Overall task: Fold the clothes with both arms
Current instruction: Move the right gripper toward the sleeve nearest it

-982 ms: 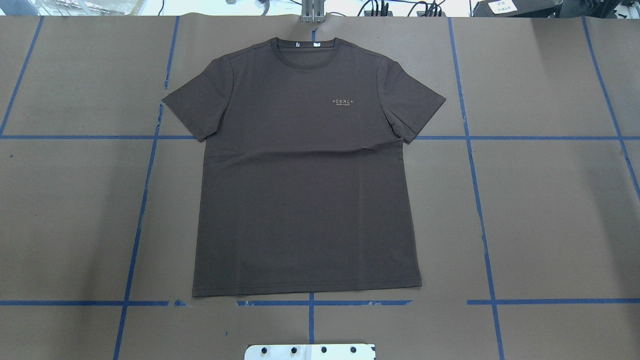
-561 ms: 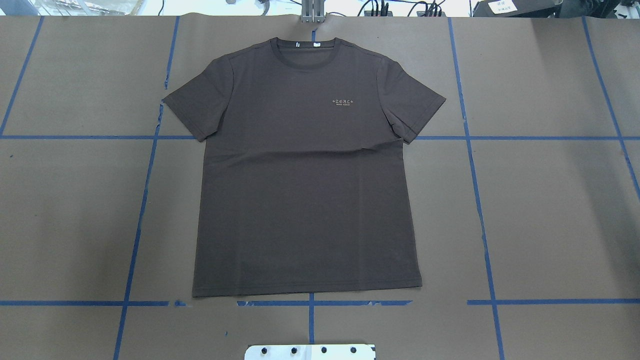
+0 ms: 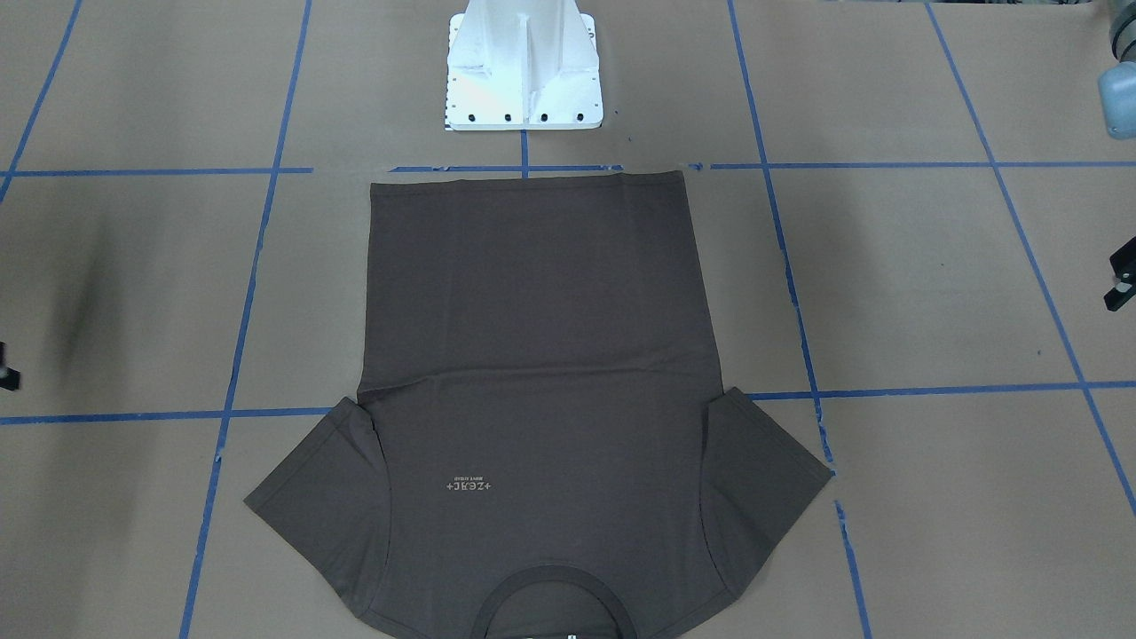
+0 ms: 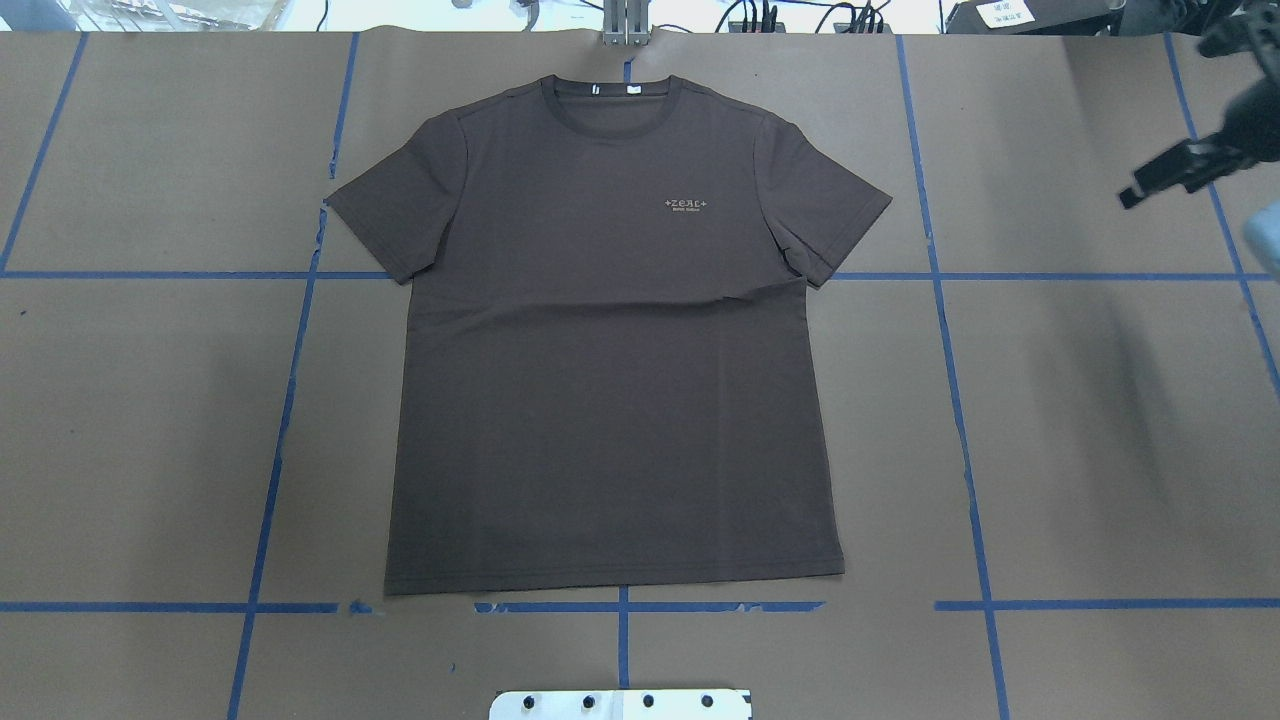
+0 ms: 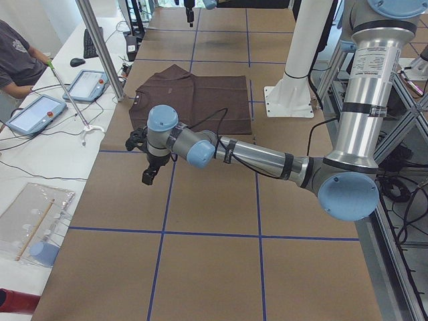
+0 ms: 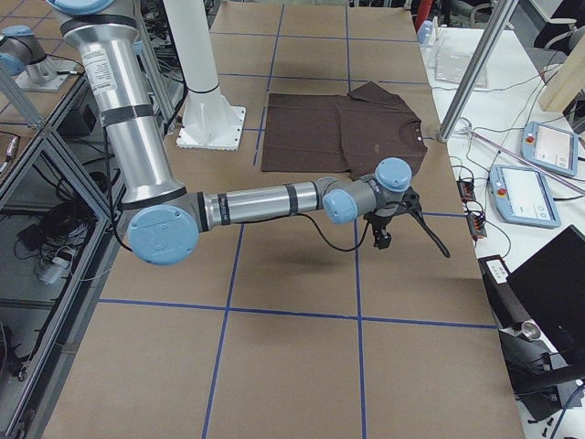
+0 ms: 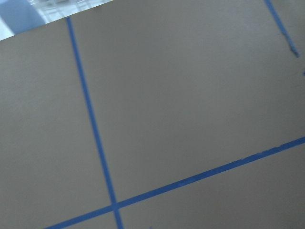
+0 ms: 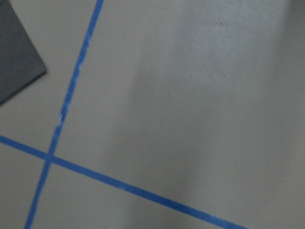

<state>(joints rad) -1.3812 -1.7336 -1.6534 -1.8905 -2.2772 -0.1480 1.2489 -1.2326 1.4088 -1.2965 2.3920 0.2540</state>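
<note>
My spread right fingers should keep crossing open paper and close at the flat T-shirt sleeve's cuff corner.
The clothes are one dark brown T-shirt [image 4: 610, 360], lying flat and face up in the middle of the table, collar [image 4: 615, 95] at the far edge and hem toward the robot's base. My right gripper [image 4: 1175, 150] hovers over bare paper far to the shirt's right, its black fingers spread apart and holding nothing. In the exterior left view my left gripper [image 5: 144, 167] hangs over the table's left end, well away from the shirt [image 5: 194, 100]; only a black sliver [image 3: 1121, 286] of it shows in the front view. A sleeve corner [image 8: 14, 57] shows in the right wrist view.
Brown paper with a blue tape grid [image 4: 955, 400] covers the table. The white pedestal base [image 3: 524, 71] stands near the shirt's hem. A metal post [image 5: 100, 47], tablets [image 5: 33, 114] and a seated person [image 5: 17, 60] are along the far side.
The right gripper has come into the overhead view at the upper right, with its shadow on the paper. The T-shirt has not moved.
</note>
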